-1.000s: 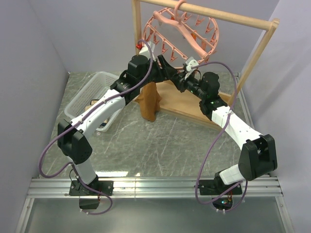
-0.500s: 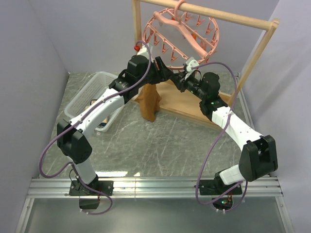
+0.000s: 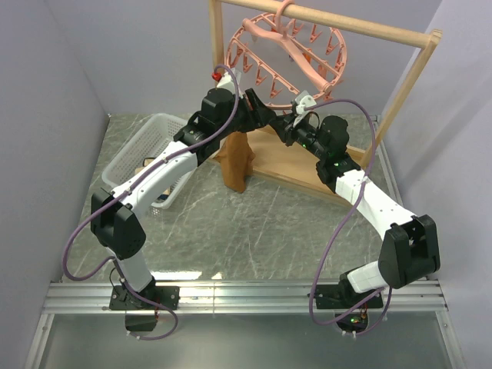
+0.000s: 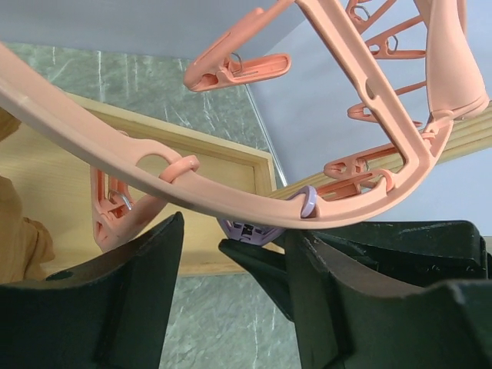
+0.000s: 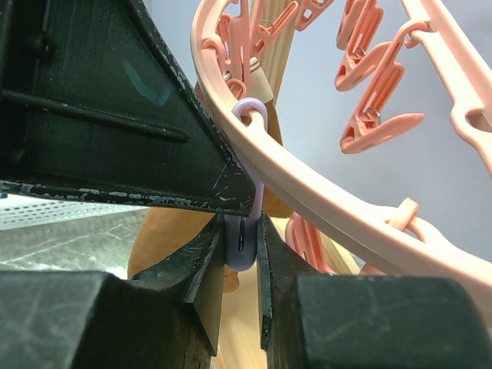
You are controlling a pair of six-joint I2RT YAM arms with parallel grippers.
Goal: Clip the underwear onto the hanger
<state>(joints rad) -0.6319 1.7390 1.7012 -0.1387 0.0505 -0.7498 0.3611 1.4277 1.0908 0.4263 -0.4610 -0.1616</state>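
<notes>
The robot's right gripper is closed on the lilac clip (image 5: 242, 250), so next the left gripper takes over the clip and frees the right gripper to reach the dangling underwear (image 3: 235, 163).
The salmon-pink round hanger (image 3: 288, 50) hangs by its hook from the wooden rail. The brown underwear (image 3: 237, 157) dangles below the ring's near-left side; what holds it is hidden behind my left arm. My right gripper (image 3: 290, 127) is shut on a lilac clip (image 5: 242, 246) hanging from the ring (image 5: 307, 192), with the underwear (image 5: 165, 238) behind it. My left gripper (image 3: 265, 115) is open and empty; its jaws (image 4: 231, 254) stand wide apart under the ring (image 4: 231, 196), around the lilac clip (image 4: 254, 229). A bit of underwear (image 4: 19, 231) shows at that view's left edge.
The wooden rack has a top rail (image 3: 346, 23), a slanted right post (image 3: 403, 88) and a flat base board (image 3: 300, 165). A white slatted basket (image 3: 150, 150) with items in it stands on the marble table at the left. Grey walls close in on both sides.
My left gripper has shifted very slightly left, still close to the right gripper under the ring. The right gripper, the hanger and the underwear have hardly moved.
</notes>
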